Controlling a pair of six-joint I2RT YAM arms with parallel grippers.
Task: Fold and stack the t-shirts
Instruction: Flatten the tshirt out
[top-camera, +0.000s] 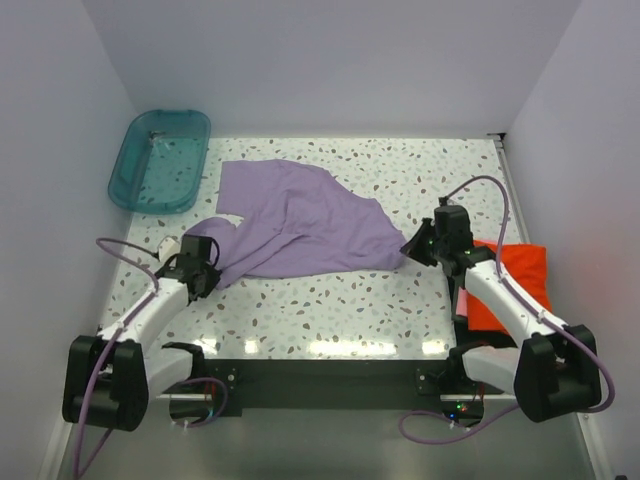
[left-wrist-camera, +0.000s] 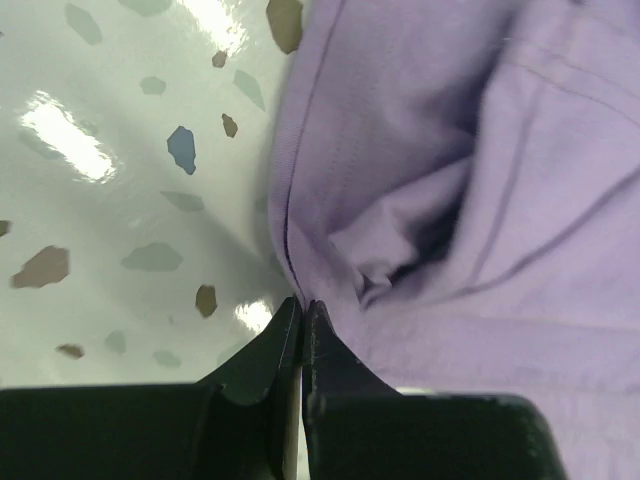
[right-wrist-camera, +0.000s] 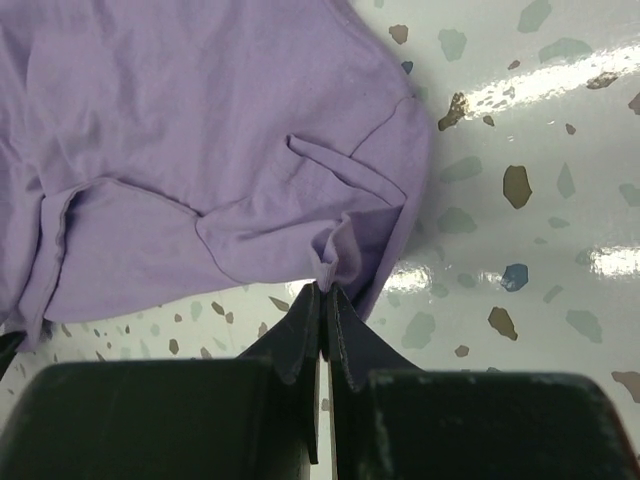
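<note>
The purple t-shirt is lying in rumpled folds (top-camera: 254, 238) next to my left gripper, so both grippers should raise its held corners (top-camera: 397, 257) high and swing it flat before they fold it.
The lavender-purple t-shirt (top-camera: 300, 225) lies spread and rumpled across the middle of the speckled table. My left gripper (top-camera: 207, 262) is shut on its left edge; in the left wrist view the closed tips (left-wrist-camera: 302, 305) pinch a seam of the purple cloth (left-wrist-camera: 470, 180). My right gripper (top-camera: 411, 250) is shut on the shirt's right corner; in the right wrist view the tips (right-wrist-camera: 325, 290) pinch a bunched fold of the cloth (right-wrist-camera: 200, 150), lifted a little off the table. The folded orange-red t-shirt (top-camera: 515, 280) lies at the right edge, partly under my right arm.
A teal plastic tub (top-camera: 160, 160) stands at the back left corner. White walls enclose the table on the left, back and right. The speckled tabletop (top-camera: 330, 310) shows bare in front of the purple shirt.
</note>
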